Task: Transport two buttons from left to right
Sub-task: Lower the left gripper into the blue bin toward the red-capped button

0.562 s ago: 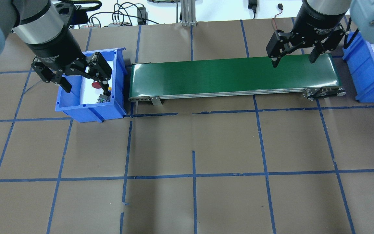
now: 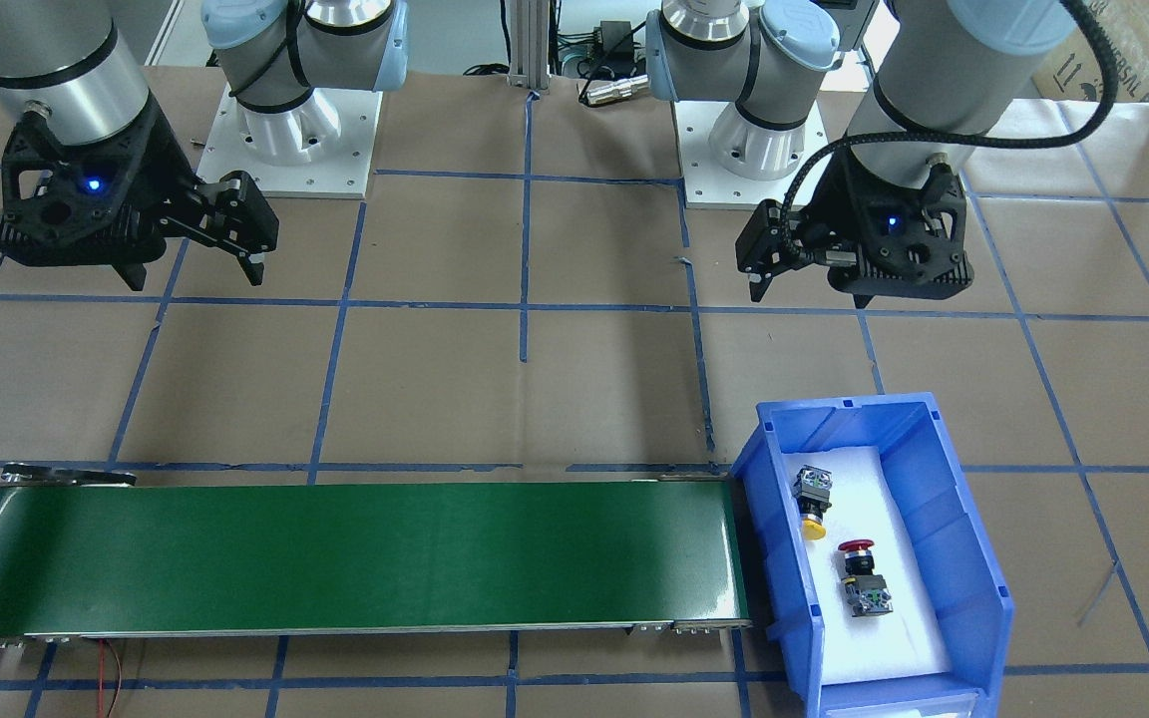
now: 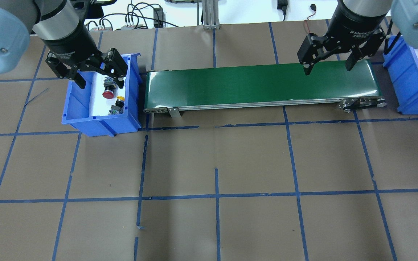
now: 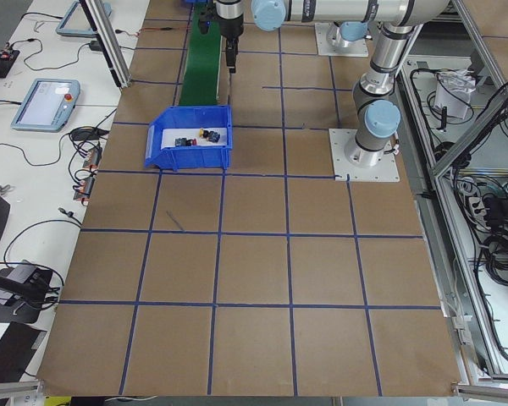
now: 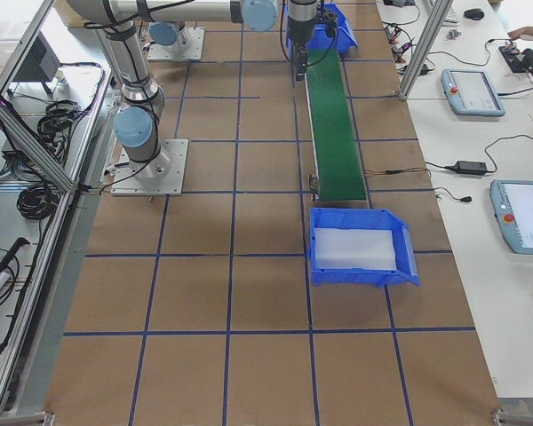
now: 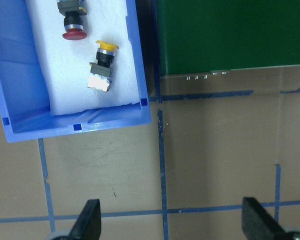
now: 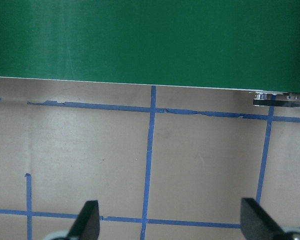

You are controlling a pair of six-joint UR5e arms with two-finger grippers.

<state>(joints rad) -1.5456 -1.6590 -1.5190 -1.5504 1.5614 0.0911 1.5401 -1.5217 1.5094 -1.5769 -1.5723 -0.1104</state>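
Note:
I expect the red-capped button [image 2: 864, 578] to ride along when I lay it on the green conveyor belt [image 2: 349, 557], because the belt stretches between the blue bins.
The red-capped button [image 3: 108, 93] and the yellow-capped button [image 3: 120, 98] lie on white foam in the left blue bin [image 3: 100, 123]. They also show in the front view, red [image 2: 856, 546] and yellow [image 2: 813, 529], and in the left wrist view, red [image 6: 71, 34] and yellow [image 6: 106, 46]. My left gripper [image 3: 100, 79] hangs open and empty above the bin's area, well clear of the buttons. My right gripper [image 3: 328, 67] is open and empty above the bare table beside the green conveyor belt [image 3: 259, 85].
A second blue bin [image 3: 412, 83] with white foam stands past the belt's right end; it holds nothing in the right side view [image 5: 360, 253]. The brown table [image 3: 216, 163] carries a blue tape grid. Cables and a metal post lie along the far edge.
In the overhead view my left gripper has shifted toward the bin's far side and looks smaller. Both buttons now show uncovered. The right arm has not moved.

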